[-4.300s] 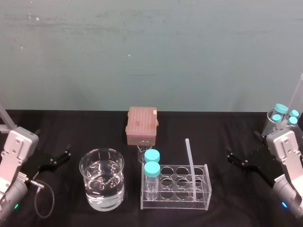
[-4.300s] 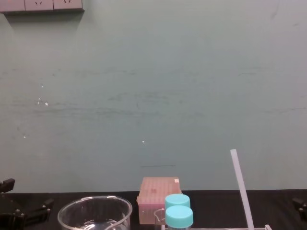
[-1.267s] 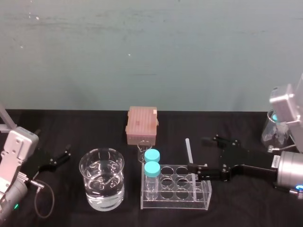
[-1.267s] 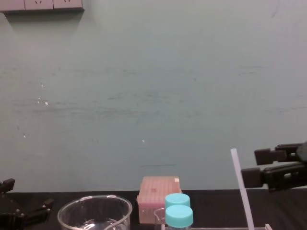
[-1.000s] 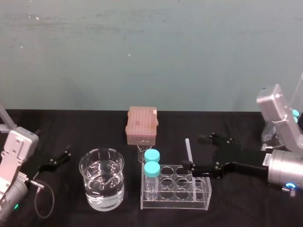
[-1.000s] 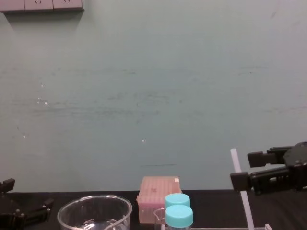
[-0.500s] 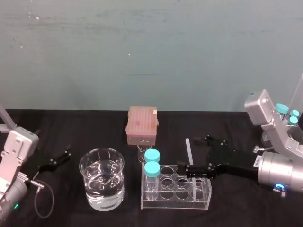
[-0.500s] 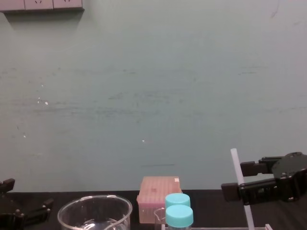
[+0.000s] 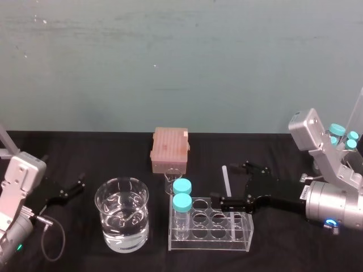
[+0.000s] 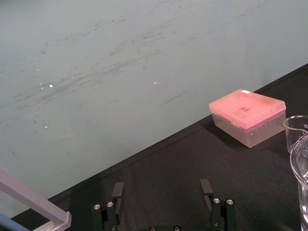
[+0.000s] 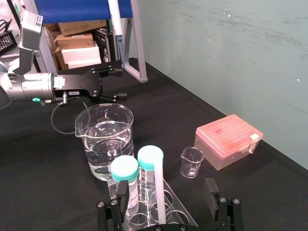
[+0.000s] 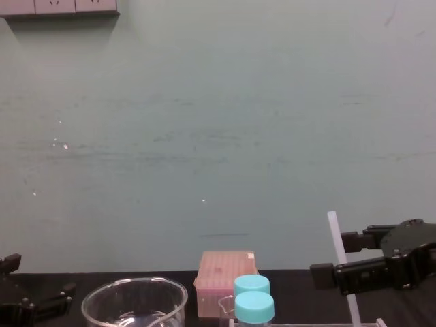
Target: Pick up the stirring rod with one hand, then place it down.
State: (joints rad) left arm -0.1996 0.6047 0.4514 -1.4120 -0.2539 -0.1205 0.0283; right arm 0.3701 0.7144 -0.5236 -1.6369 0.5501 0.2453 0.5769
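The stirring rod is leaning at an angle in the tube rack, so it will slide out easily when I lift, and the rack will stay where it is.
The stirring rod is a thin translucent white stick standing in the right end of a clear tube rack. My right gripper has reached in from the right and is open, one finger on each side of the rod's upper part without touching it. In the right wrist view the rod rises midway between the two fingers, with the gripper around it. From the chest the rod pokes up past the gripper. My left gripper rests open at the far left, also in its own wrist view.
Two blue-capped vials stand in the rack's left end. A water-filled beaker sits left of the rack, with a pink lidded box and a small empty beaker behind it. A container of more blue-capped vials stands at the far right.
My right gripper has slid left, so its open fingers now straddle the rod. The rod, the rack and the left arm have not moved.
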